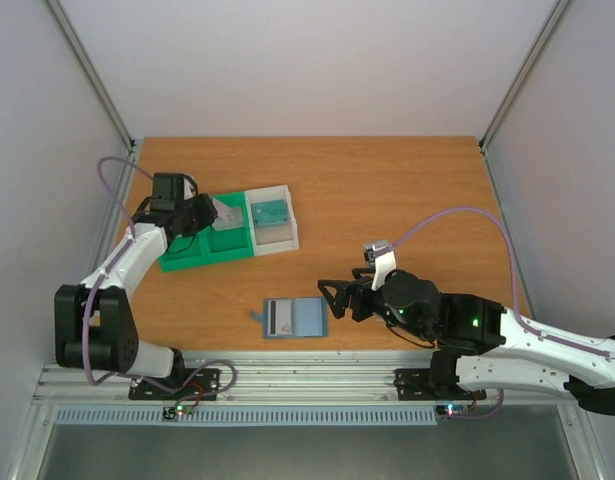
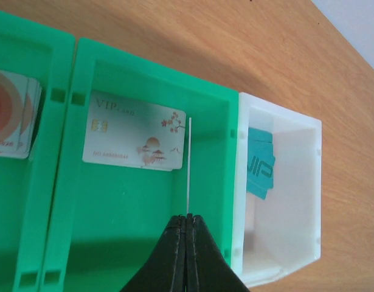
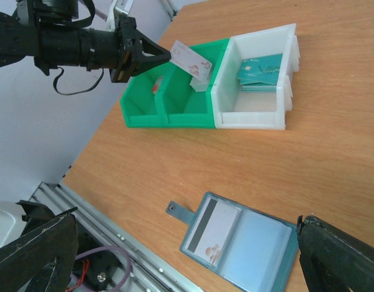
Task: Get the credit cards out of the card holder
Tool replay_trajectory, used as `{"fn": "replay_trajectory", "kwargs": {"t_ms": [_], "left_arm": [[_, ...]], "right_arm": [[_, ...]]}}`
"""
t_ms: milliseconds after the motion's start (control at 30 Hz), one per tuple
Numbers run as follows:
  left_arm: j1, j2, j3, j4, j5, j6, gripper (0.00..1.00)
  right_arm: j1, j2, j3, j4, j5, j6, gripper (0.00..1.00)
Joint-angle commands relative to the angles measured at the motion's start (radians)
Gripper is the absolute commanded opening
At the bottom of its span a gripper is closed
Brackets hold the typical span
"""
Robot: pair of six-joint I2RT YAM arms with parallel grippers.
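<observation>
The held pale card is hanging over the green compartment with its matching card, so the robot's left gripper should go on lowering until the card dips inside, and then let go.
The blue-grey card holder lies open and flat near the table's front edge, also in the right wrist view. A pale card with a dark stripe sits in its left pocket. My left gripper is shut on a pale card, seen edge-on, and holds it above the green tray. Another pale card lies in that tray's compartment. Teal cards lie in the white bin. My right gripper is open and empty, just right of the holder.
The green tray's far left compartment holds a stack of cards with red circles. Grey walls enclose the table on three sides. An aluminium rail runs along the front edge.
</observation>
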Motion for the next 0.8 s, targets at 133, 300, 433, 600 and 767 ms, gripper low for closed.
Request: {"fn": "replay_trajectory", "kwargs": {"t_ms": [133, 300, 433, 600, 767], "left_arm": [[0.007, 0.151, 0.071, 0.155, 0.073, -0.011, 0.00], [0.009, 0.193, 0.071, 0.160, 0.047, -0.011, 0.00], [0.009, 0.206, 0.070, 0.166, 0.020, -0.005, 0.00], [0.008, 0.226, 0.057, 0.198, 0.013, -0.006, 0.01], [0.009, 0.245, 0.065, 0.219, 0.005, -0.017, 0.00]], "right_arm": [[0.002, 0.003, 0.017, -0.025, 0.022, -0.014, 0.98], [0.002, 0.018, 0.041, -0.061, 0.025, -0.015, 0.98], [0.002, 0.010, 0.038, -0.074, 0.014, -0.002, 0.98], [0.002, 0.017, 0.042, -0.092, 0.012, 0.001, 0.98], [0.002, 0.036, 0.047, -0.080, 0.002, -0.004, 0.98]]}}
